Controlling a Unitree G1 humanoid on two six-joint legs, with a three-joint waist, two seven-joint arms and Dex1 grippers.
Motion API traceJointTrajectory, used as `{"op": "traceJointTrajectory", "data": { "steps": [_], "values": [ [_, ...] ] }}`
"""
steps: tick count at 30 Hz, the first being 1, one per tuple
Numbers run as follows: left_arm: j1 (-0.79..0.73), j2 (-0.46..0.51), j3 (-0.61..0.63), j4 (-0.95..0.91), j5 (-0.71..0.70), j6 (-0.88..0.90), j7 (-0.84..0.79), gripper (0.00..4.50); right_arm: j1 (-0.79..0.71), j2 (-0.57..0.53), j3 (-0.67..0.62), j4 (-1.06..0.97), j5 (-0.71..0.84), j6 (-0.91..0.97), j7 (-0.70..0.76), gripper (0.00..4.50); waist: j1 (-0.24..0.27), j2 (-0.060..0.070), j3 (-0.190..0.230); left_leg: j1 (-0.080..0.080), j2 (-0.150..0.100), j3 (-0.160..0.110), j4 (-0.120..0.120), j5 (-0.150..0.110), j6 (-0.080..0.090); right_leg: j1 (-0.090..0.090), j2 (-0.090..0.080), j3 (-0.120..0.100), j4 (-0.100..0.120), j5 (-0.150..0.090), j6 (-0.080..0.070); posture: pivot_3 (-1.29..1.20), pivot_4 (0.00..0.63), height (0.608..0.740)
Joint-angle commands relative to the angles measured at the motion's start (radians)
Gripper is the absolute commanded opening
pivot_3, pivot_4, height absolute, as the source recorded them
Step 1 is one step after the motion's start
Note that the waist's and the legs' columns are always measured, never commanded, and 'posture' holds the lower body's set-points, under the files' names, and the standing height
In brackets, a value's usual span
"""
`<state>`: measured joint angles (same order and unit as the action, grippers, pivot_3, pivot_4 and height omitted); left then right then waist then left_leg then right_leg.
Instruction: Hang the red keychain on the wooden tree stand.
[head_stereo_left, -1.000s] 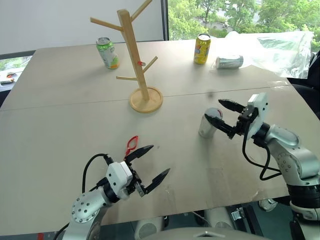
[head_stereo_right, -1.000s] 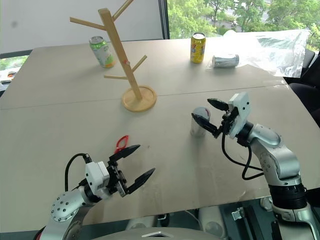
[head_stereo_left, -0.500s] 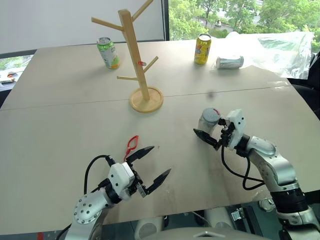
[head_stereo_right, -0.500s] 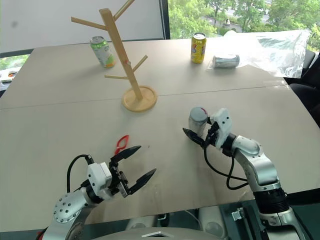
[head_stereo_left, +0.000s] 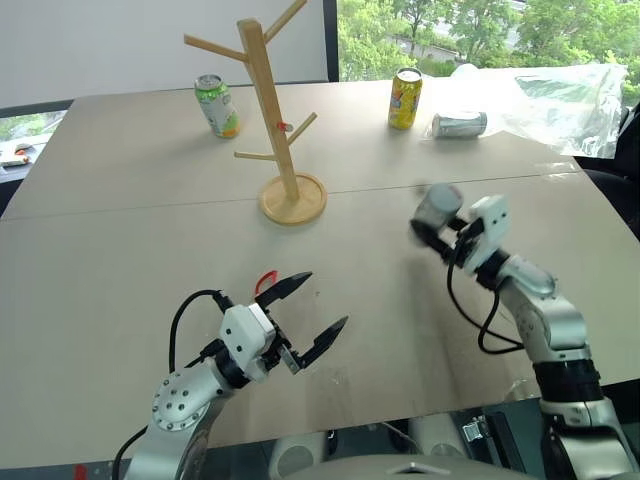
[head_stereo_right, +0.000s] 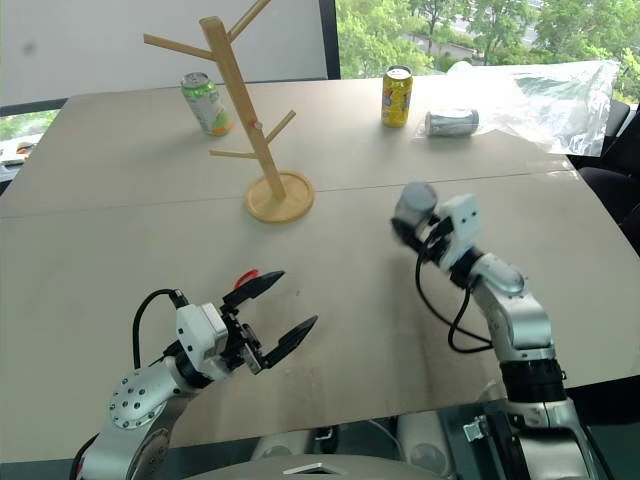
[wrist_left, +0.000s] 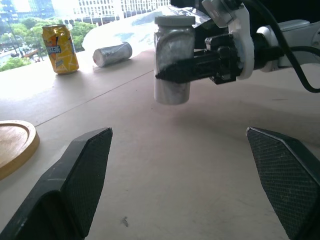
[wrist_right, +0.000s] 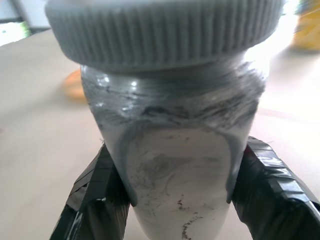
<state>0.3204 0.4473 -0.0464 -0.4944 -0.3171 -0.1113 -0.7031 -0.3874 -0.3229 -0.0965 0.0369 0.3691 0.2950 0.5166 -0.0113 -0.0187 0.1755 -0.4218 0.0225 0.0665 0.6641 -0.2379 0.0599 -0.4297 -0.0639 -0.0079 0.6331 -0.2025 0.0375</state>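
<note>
I should keep moving my right gripper to the table's edge (head_stereo_left: 587, 212) by the plastic sheeting, as it is free and the jar (head_stereo_left: 438, 205) is upright, and let go of the jar once it stands.
The red keychain (head_stereo_left: 263, 279) lies on the table, mostly hidden behind the upper finger of my left gripper (head_stereo_left: 325, 298). That gripper stands open just above the table with nothing between its fingers. The wooden tree stand (head_stereo_left: 270, 100) rises at the far middle of the table on its round base (head_stereo_left: 293, 199). My right gripper (head_stereo_left: 432, 232) is shut on a grey-lidded jar (head_stereo_left: 437, 205) and holds it upright above the table at the right. The left wrist view shows the jar (wrist_left: 173, 60) hanging clear of the surface. In the right wrist view both fingers (wrist_right: 95, 200) press against the jar (wrist_right: 175, 125).
A green can (head_stereo_left: 215, 104) stands behind the stand on the left. A yellow can (head_stereo_left: 404, 98) stands at the far right, with a silver can (head_stereo_left: 459, 124) lying on its side beside it. Clear plastic sheeting (head_stereo_left: 560, 95) covers the far right corner.
My right gripper has shut on the jar and lifted it off the table, up and away from me. The left gripper edged forward, covering more of the keychain.
</note>
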Motion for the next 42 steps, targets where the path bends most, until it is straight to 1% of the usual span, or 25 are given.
{"op": "traceJointTrajectory", "data": {
  "steps": [1,4,8,13,17,19,21,23,24,29,36,42],
  "values": [
    [-0.005,-0.004,-0.007,-0.037,-0.003,0.0,0.009,4.5,-0.134,-0.059,-0.158,0.18,-0.04,-0.073,-0.165,2.23,0.002,0.0,0.0,0.0,0.0,0.0,0.0,0.0,0.0,0.0,0.0,0.0,0.0,0.0,0.0,0.0,0.15,0.74],
    [-0.01,-0.008,-0.012,-0.025,0.002,-0.008,0.012,4.5,-0.254,-0.138,-0.259,0.418,-0.065,-0.109,-0.298,2.23,0.004,0.0,0.0,0.0,0.0,0.002,0.001,0.0,0.0,0.0,0.0,0.001,0.001,0.0,0.0,0.0,0.15,0.74],
    [-0.011,-0.018,-0.018,-0.006,0.012,-0.025,0.013,4.5,-0.352,-0.226,-0.336,0.678,-0.073,-0.17,-0.38,2.23,-0.001,0.0,0.0,0.0,0.0,0.004,0.0,0.0,0.0,0.0,0.001,0.002,0.001,0.0,0.0,0.0,0.15,0.74],
    [-0.006,-0.031,-0.026,0.007,0.027,-0.042,0.015,4.5,-0.414,-0.284,-0.387,0.914,-0.061,-0.201,-0.406,2.23,-0.009,0.0,0.0,0.003,0.0,0.006,0.0,0.0,0.001,0.0,0.002,0.006,0.001,0.0,0.0,0.0,0.15,0.74],
    [-0.004,-0.034,-0.029,-0.001,0.032,-0.04,0.021,4.5,-0.425,-0.288,-0.394,0.992,-0.055,-0.216,-0.388,2.23,-0.01,0.0,0.0,0.004,0.001,0.008,0.0,0.0,0.001,0.0,0.002,0.008,0.002,0.001,0.001,0.0,0.15,0.74],
    [-0.007,-0.032,-0.027,-0.011,0.03,-0.03,0.025,4.5,-0.425,-0.285,-0.399,1.004,-0.051,-0.218,-0.386,2.23,-0.01,0.0,0.0,0.004,0.001,0.008,0.0,0.0,0.001,0.0,0.002,0.008,0.002,0.001,0.001,0.0,0.15,0.74],
    [-0.011,-0.03,-0.026,-0.019,0.028,-0.02,0.028,4.5,-0.422,-0.282,-0.401,1.004,-0.049,-0.225,-0.386,3.24,-0.009,0.0,0.0,0.004,0.001,0.008,0.0,-0.001,0.001,0.0,0.002,0.008,0.002,0.001,0.001,0.0,0.15,0.74],
    [-0.016,-0.028,-0.028,-0.025,0.025,-0.012,0.031,4.5,-0.417,-0.28,-0.403,0.998,-0.044,-0.233,-0.384,3.93,-0.008,0.0,0.0,0.004,0.001,0.008,0.0,-0.001,0.001,0.0,0.002,0.008,0.002,0.001,0.002,0.0,0.15,0.74],
    [-0.017,-0.026,-0.028,-0.029,0.024,-0.008,0.032,4.5,-0.41,-0.279,-0.4,0.984,-0.044,-0.241,-0.381,4.45,-0.008,0.0,0.0,0.004,0.001,0.008,0.0,-0.001,0.001,0.0,0.002,0.008,0.002,0.001,0.002,0.0,0.15,0.74],
    [-0.027,-0.023,-0.028,-0.033,0.019,0.005,0.033,4.5,-0.386,-0.273,-0.395,0.915,-0.039,-0.265,-0.371,4.45,-0.007,0.0,0.0,0.004,0.001,0.008,0.0,-0.001,0.001,0.0,0.002,0.008,0.002,0.002,0.002,0.0,0.15,0.74],
    [-0.048,-0.021,-0.034,-0.016,0.009,0.011,0.021,4.5,-0.329,-0.263,-0.394,0.692,-0.04,-0.296,-0.377,4.45,-0.005,0.001,0.0,0.004,0.001,0.008,0.0,-0.001,0.001,0.0,0.002,0.008,0.002,0.002,0.003,0.0,0.15,0.74],
    [-0.053,-0.023,-0.037,0.006,0.003,0.002,0.007,4.5,-0.327,-0.278,-0.401,0.539,-0.033,-0.301,-0.366,4.45,-0.005,0.001,0.0,0.004,0.001,0.008,0.0,-0.001,0.001,0.0,0.002,0.008,0.003,0.002,0.003,0.0,0.15,0.74]
  ]
}}
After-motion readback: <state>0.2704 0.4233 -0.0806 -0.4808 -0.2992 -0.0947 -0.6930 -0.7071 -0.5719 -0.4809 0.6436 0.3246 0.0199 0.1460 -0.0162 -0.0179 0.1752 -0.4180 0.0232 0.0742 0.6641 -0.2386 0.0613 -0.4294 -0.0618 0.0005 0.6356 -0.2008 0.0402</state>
